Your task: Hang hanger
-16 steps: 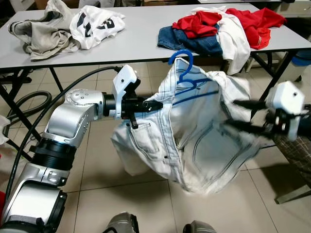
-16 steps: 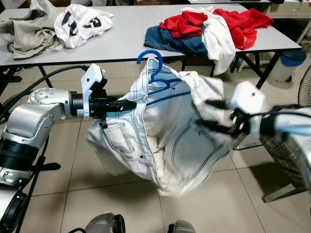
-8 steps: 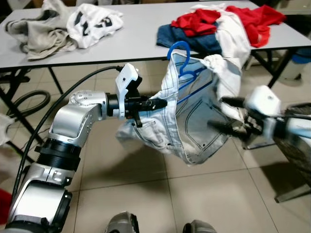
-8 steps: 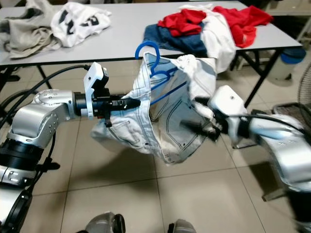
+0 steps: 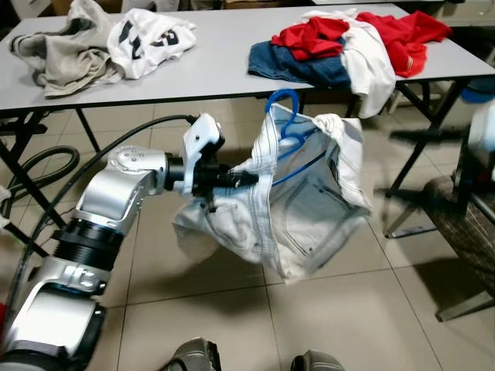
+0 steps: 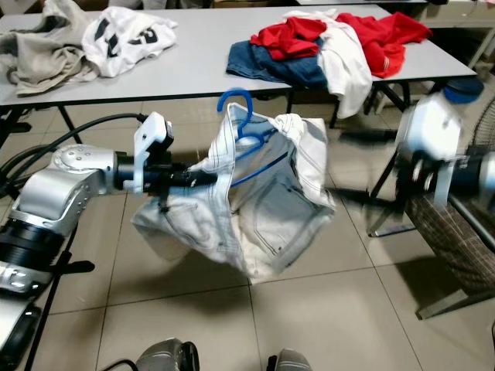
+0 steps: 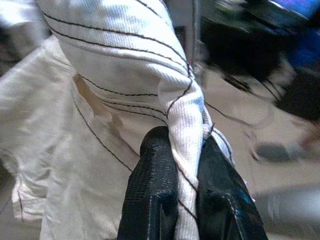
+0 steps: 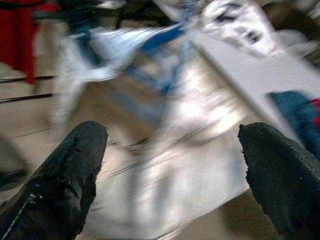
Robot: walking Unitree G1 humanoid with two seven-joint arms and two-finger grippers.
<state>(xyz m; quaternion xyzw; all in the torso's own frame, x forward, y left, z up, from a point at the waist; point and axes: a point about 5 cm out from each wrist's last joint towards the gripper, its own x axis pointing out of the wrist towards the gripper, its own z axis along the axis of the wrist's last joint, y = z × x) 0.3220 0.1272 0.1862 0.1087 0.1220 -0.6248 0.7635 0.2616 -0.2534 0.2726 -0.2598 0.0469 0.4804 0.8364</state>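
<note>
My gripper is going to carry the hanger, and since the blue hanger's arms (image 5: 299, 170) sit inside the jeans' waist, the white jeans (image 5: 308, 222) will follow with their waist gaping.
A blue plastic hanger (image 5: 288, 116) sits inside the waist of a pair of white jeans (image 5: 305, 220), its hook sticking up above the cloth. My left gripper (image 5: 240, 179) is shut on a fold of the jeans' waistband and holds them in the air in front of the table. The left wrist view shows both fingers (image 7: 155, 190) pinching the white denim. My right gripper (image 6: 360, 164) is blurred, off to the right and apart from the jeans. Its fingers (image 8: 65, 165) stand wide open with nothing between them.
A long grey table (image 5: 216, 69) stands behind, with a red, white and blue clothes pile (image 5: 325, 35) at the right and a grey garment (image 5: 66, 58) and white T-shirt (image 5: 151, 39) at the left. A black cable (image 5: 85, 174) loops by my left arm. A mesh object (image 5: 464, 232) stands at the right.
My right gripper has come off the jeans and pulled back to the right. The jeans now hang from the left gripper alone and sag lower.
</note>
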